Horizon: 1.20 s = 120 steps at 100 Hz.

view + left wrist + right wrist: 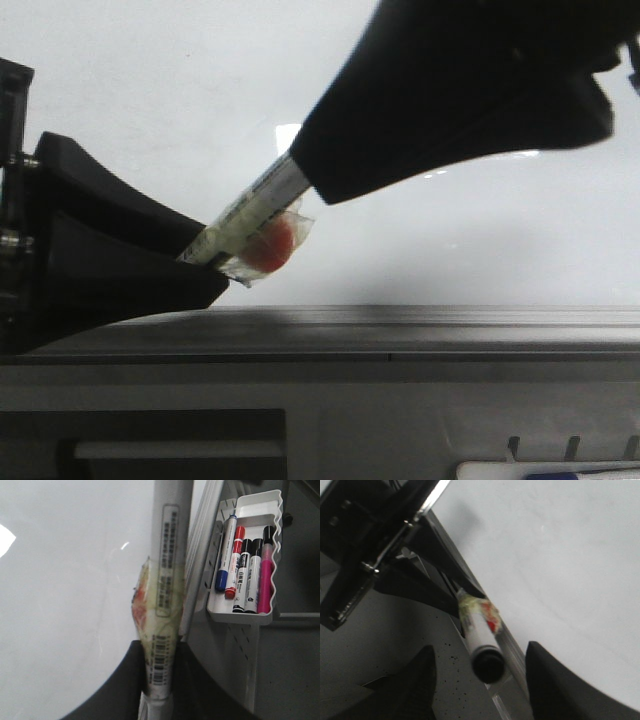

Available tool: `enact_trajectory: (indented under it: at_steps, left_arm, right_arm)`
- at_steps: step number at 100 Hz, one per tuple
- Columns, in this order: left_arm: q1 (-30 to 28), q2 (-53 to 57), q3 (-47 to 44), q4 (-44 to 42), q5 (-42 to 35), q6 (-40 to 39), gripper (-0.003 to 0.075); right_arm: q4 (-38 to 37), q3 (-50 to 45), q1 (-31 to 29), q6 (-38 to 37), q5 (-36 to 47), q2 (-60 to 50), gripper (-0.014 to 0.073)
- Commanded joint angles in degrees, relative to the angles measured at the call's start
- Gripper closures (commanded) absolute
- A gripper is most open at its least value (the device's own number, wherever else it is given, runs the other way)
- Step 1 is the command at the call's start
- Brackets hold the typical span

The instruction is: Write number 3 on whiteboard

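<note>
My left gripper has the pen's writing end, so my right gripper should grasp the pen's black end and write once my left gripper moves off.
The whiteboard fills the background; it is also in the left wrist view and the right wrist view. No number 3 shows on it. My left gripper is shut on a white marker pen, which has yellowish tape with a red patch around its barrel. The pen slants up to the right. My right gripper is open, its fingers on either side of the pen's black back end without touching it.
A grey metal frame edge runs below the board. A white tray with several coloured markers hangs on the dark grey perforated panel beside the board. Part of that tray shows low in the front view.
</note>
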State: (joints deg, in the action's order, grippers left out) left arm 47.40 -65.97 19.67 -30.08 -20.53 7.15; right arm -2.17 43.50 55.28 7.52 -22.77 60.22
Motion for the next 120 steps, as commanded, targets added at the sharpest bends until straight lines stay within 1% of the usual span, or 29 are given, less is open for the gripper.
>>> enact_trajectory:
  at_steps: [1, 32, 47, 70, 74, 77, 81, 84, 86, 87, 88, 91, 102, 107, 112, 114, 117, 120]
  left_arm:
    - [0.5, 0.4, 2.1, 1.0, -5.4, 0.0, 0.0741]
    - [0.5, 0.4, 2.1, 0.3, -6.3, 0.1, 0.0741]
    - [0.5, 0.4, 2.1, -2.3, -6.3, 0.1, 0.0741]
    - [0.5, 0.4, 2.1, -2.3, -6.3, 0.1, 0.0741]
    - [0.5, 0.4, 2.1, -2.5, -6.3, 0.1, 0.0741]
    - [0.5, 0.4, 2.1, -2.6, -6.3, 0.1, 0.0741]
    - [0.5, 0.4, 2.1, -2.6, -6.3, 0.1, 0.0741]
    - [0.5, 0.4, 2.1, -2.6, -6.3, 0.1, 0.0741]
    - [0.5, 0.4, 2.1, -2.6, -6.3, 0.2, 0.0741]
    - [0.5, 0.4, 2.1, -2.6, -6.3, 0.2, 0.0741]
    - [0.5, 0.4, 2.1, -2.6, -6.3, 0.2, 0.0741]
    - [0.5, 0.4, 2.1, -2.6, -6.3, 0.2, 0.0741]
    - [0.5, 0.4, 2.1, -2.6, -4.4, 0.2, 0.0737]
    - [0.5, 0.4, 2.1, -2.6, -3.5, 0.2, 0.0717]
    - [0.5, 0.4, 2.1, -2.6, -3.6, 0.2, 0.0669]
    - [0.5, 0.4, 2.1, -2.4, -3.9, 0.2, 0.0631]
    - [0.5, 0.4, 2.1, -2.1, -4.3, 0.2, 0.0596]
    - [0.5, 0.4, 2.1, -1.8, -4.9, 0.2, 0.0533]
  right_arm:
    - [-1.3, 2.3, 1.0, 0.4, 3.7, -0.1, 0.0246]
    - [-1.5, 3.0, 1.1, 0.4, 4.1, 1.2, 0.0247]
    - [-1.5, 3.0, 1.1, 0.4, 4.7, 2.1, 0.0247]
    - [-1.5, 3.0, 1.1, 0.4, 5.1, 3.5, 0.0251]
    - [-1.5, 3.0, 1.1, 0.4, 5.0, 3.5, 0.0283]
    - [-1.5, 3.1, 1.1, 0.4, 5.0, 3.6, 0.033]
    - [-1.5, 3.1, 1.1, 0.4, 5.0, 3.6, 0.0438]
    - [-1.5, 3.1, 1.1, 0.4, 5.0, 3.6, 0.055]
    - [-1.5, 3.1, 1.1, 0.4, 5.0, 3.7, 0.0596]
    - [-1.5, 3.1, 1.1, 0.4, 5.0, 3.7, 0.0642]
    - [-1.5, 3.1, 1.1, 0.4, 5.0, 3.7, 0.0664]
    - [-1.5, 3.1, 1.1, 0.2, 5.0, 3.7, 0.0652]
    - [-1.5, 3.1, 1.1, 0.2, 4.8, 3.7, 0.0655]
    - [-1.5, 3.1, 1.1, 0.2, 4.5, 3.7, 0.0655]
    - [-1.6, 3.1, 1.1, 0.2, 4.6, 3.7, 0.0655]
    - [-1.6, 3.1, 1.1, 0.2, 4.8, 3.7, 0.0655]
    - [-1.6, 3.1, 1.0, 0.2, 5.0, 3.7, 0.0655]
    - [-1.7, 3.1, 1.0, 0.2, 5.2, 3.7, 0.0655]
